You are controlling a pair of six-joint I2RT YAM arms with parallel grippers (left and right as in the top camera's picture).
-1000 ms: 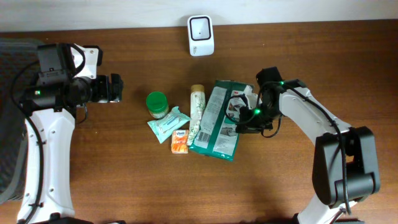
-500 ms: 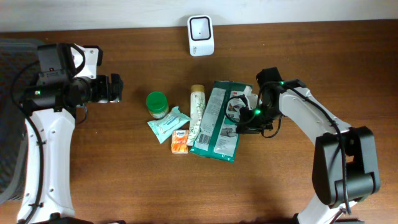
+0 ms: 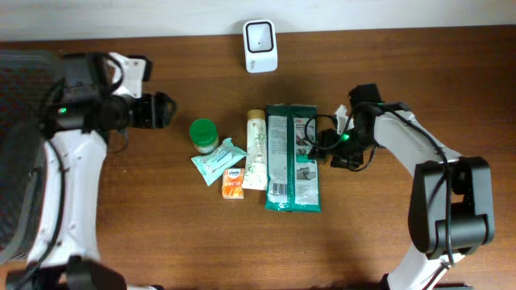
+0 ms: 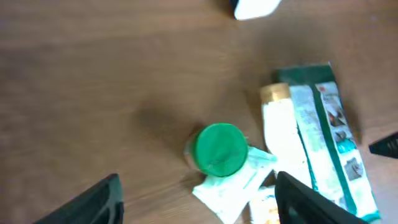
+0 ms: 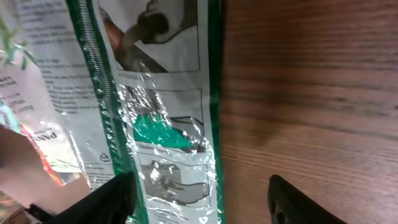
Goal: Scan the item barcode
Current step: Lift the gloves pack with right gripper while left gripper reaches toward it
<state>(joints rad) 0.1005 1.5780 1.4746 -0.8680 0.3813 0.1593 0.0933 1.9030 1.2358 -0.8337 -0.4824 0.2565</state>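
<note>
The packet lies tight (image 3: 266, 138) up against the pale tube, so next my right gripper reaches in at the packet's edge (image 3: 269, 171) next to the tube and slides the packet away.
The item, a flat green and white packet (image 3: 292, 157), lies printed side up at the middle of the table. My right gripper (image 3: 323, 147) stands open at the packet's right edge. In the right wrist view the packet (image 5: 149, 118) fills the left half, and the gripper (image 5: 202, 205) straddles its green edge, with one finger (image 5: 109, 199) over the film and the other over bare wood. The white scanner (image 3: 260, 35) stands at the back edge. My left gripper (image 3: 167, 110) hovers open at the far left, empty; in its own view the gripper (image 4: 199, 202) is above a green-lidded jar (image 4: 217, 149).
Left of the packet lie a pale tube (image 3: 255, 145), a green-lidded jar (image 3: 203, 133), a light blue wipes pack (image 3: 218, 159) and a small orange pack (image 3: 233, 183). Bare wooden table (image 3: 379, 234) lies in front and to the right.
My right gripper has opened and let go of the packet, which now lies straight and flat instead of slanted. The left arm has shifted a little to the right.
</note>
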